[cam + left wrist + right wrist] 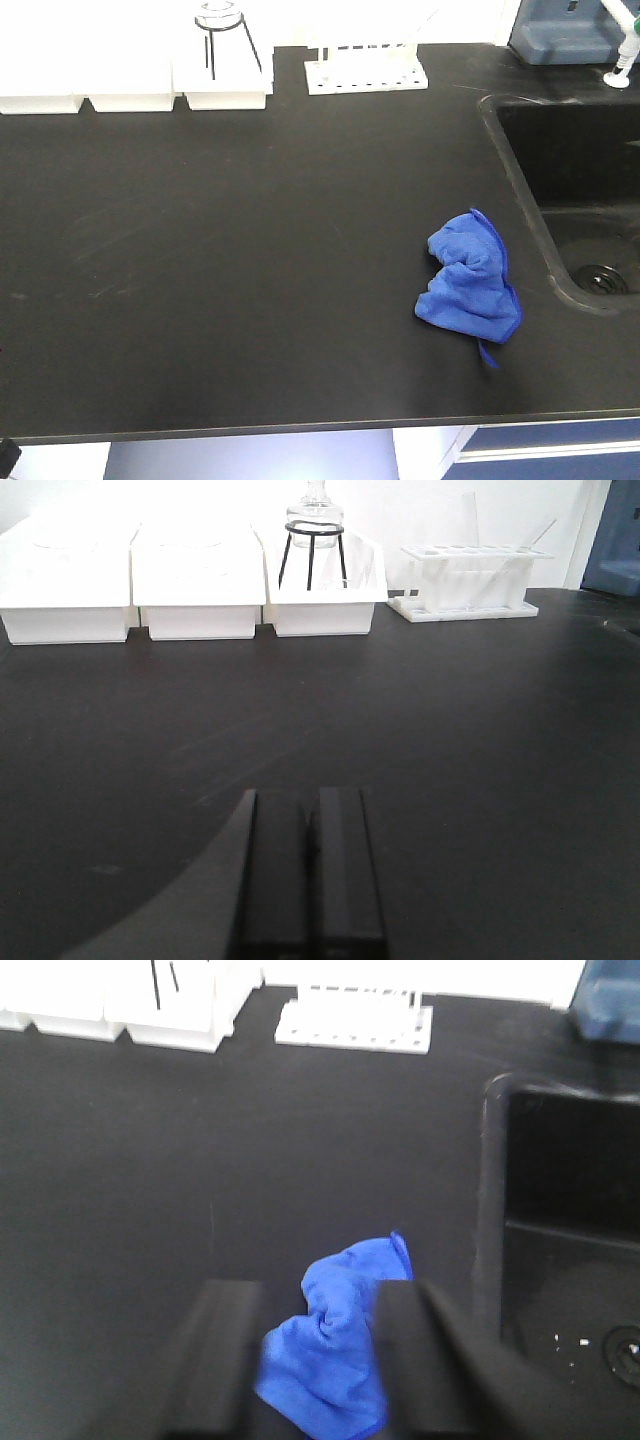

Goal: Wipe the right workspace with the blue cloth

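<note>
The thin thread (487, 354) hangs off the blue cloth's front corner (482, 332). That corner will sag, with the thread hanging lowest, when I pick up the cloth.
The blue cloth (468, 278) lies crumpled on a black benchtop (220, 250), just left of a sink basin, with a thin thread trailing toward the front edge. In the right wrist view the blue cloth (330, 1360) shows between the spread fingers of my right gripper (318, 1305), which is open and hovers above it without holding it. My left gripper (310, 805) is shut with nothing in it, low over bare black benchtop (450, 740). Only the tip of my left gripper appears in the front view, at the bottom left corner. The right workspace is in view.
A sink basin (570, 180) with a drain (602, 280) is sunk into the right side. Along the back stand white trays (130, 85), a flask on a black ring stand (220, 25), a white tube rack (365, 70) and a blue-grey device (560, 35). The bench's front edge (300, 430) is near.
</note>
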Available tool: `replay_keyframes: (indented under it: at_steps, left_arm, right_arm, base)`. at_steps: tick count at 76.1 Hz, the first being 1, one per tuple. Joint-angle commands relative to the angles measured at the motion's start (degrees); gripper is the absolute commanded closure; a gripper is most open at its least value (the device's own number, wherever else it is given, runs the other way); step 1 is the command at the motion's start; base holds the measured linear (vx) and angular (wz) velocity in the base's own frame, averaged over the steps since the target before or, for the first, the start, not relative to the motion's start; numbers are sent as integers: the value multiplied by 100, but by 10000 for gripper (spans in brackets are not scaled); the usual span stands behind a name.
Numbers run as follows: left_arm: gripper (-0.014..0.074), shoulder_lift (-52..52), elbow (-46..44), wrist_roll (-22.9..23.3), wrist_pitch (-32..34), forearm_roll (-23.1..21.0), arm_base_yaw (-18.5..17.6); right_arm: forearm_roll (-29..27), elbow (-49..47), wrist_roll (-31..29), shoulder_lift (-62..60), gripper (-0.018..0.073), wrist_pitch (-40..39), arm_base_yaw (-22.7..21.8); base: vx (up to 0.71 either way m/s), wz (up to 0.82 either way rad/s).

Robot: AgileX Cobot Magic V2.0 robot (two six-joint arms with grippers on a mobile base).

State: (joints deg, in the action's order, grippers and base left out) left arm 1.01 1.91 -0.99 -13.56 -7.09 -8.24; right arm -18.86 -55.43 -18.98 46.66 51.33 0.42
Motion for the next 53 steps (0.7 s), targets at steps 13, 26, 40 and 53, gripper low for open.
replay_keyframes:
  at_steps: [13, 26, 40, 53]
  left_arm:
    - [603, -1, -142, 17, 467, -30, -39]
    - [603, -1, -142, 17, 467, -30, -39]
    - [603, -1, -142, 17, 467, -30, -39]
    - [603, -1, -142, 17, 467, -30, -39]
  right_arm:
    - [-123, -191, -128, 766, -72, -330, -21]
    - [-173, -191, -135, 1731, -20, -290, -21]
    - [-399, -191, -504, 2706, 20, -320, -17]
    - [-641, -191, -792, 3539, 22, -507, -15]
  base:
    - [0, 0]
    - [0, 0]
    - [0, 0]
    - [0, 0]
